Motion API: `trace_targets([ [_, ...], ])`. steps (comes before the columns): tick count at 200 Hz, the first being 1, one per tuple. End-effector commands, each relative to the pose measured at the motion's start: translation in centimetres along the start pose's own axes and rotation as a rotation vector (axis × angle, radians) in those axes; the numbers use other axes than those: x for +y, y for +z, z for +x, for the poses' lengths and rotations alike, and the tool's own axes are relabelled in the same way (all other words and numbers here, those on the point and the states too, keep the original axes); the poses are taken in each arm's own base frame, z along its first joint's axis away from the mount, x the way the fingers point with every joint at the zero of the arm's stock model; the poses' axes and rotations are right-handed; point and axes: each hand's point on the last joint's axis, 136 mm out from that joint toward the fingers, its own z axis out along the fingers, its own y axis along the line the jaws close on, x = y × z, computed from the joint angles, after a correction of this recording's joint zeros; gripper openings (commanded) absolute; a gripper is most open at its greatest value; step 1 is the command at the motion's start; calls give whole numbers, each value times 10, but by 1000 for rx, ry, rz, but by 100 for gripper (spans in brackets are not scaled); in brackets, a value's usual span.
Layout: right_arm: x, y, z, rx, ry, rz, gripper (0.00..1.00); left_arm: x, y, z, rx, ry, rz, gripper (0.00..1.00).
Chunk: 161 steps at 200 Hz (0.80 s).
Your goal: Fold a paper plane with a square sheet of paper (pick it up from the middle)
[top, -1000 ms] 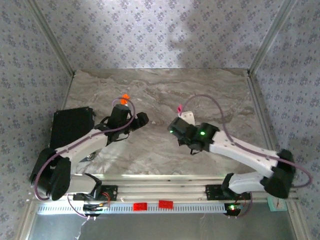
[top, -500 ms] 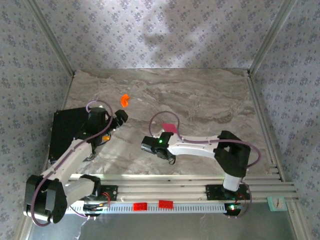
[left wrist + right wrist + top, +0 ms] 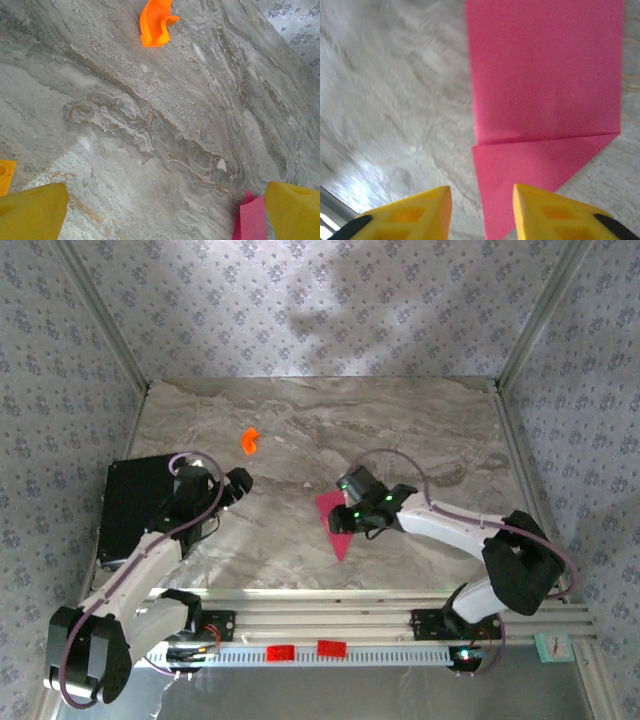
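Note:
Next, I straighten the paper [image 3: 338, 544] and press its side with my left gripper before my right gripper lifts the paper's opposite edge, because the paper is lying loose and slanted.
The magenta-pink paper [image 3: 337, 543] lies flat on the marble table [image 3: 420, 430], folded, with its pointed tip toward the near edge. In the right wrist view the paper [image 3: 545, 85] shows a straight crease and a triangular flap. My right gripper [image 3: 340, 522] hovers over its near part, open [image 3: 482, 212], with one yellow finger [image 3: 555, 215] above the flap and the other [image 3: 415, 215] above bare table. My left gripper [image 3: 238, 483] is open to the left of the paper, its yellow fingertips [image 3: 30, 212] wide apart with nothing between them. A corner of the paper [image 3: 252, 220] lies by its right finger.
A small orange plastic piece [image 3: 249, 440] sits on the table behind the left gripper, and the piece [image 3: 156, 22] is at the top of the left wrist view. A black box [image 3: 140, 502] stands at the table's left edge. Patterned walls enclose the table.
The right arm came down over the table with the pink paper, which now lies flat under the open gripper. The left gripper drew back to the left, away from the orange piece.

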Motion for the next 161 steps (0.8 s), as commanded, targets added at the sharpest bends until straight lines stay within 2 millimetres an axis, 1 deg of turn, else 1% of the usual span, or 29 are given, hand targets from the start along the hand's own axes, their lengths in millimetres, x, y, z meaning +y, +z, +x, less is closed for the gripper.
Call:
trace_targets([
  [1,24,4,-6,5,113,-256,34,-5,-5,-4,-16,44,27,100],
  [12,15,7,-9,-6,144,-232,31,-4,-5,-3,-2,44,20,100],
  [23,8,14,-9,12,188,-230,29,-1,-4,0,23,37,7,100],
  [36,1,26,-9,38,244,-234,22,-7,0,5,65,43,45,100],
  [46,0,32,-8,42,264,-244,21,-11,2,7,89,43,62,100],
  [58,-4,41,-3,64,289,-217,19,-16,5,10,114,45,89,100],
  [66,-13,46,5,87,313,-158,16,-20,6,13,131,49,105,100],
  [78,-22,52,16,115,340,-106,15,-20,7,15,148,44,108,100],
  [82,-22,54,18,119,346,-105,17,-19,8,16,153,39,103,100],
  [89,-16,57,21,114,348,-130,18,-16,9,18,162,31,89,100],
  [99,-11,60,23,103,366,-139,18,-13,11,23,180,22,77,100],
  [105,-12,63,25,101,395,-115,17,-12,12,25,194,16,73,99],
  [119,-24,70,36,121,488,-21,17,-9,16,32,236,6,61,97],
  [124,-25,72,37,112,512,-12,15,-10,17,35,251,2,62,96],
  [133,-21,73,35,77,545,-30,13,-10,20,39,273,-9,59,95],
  [143,-16,73,30,27,587,-59,13,-11,24,43,297,-19,63,93],
  [161,-5,70,17,-91,657,-142,13,-22,30,50,336,-15,89,90],
])
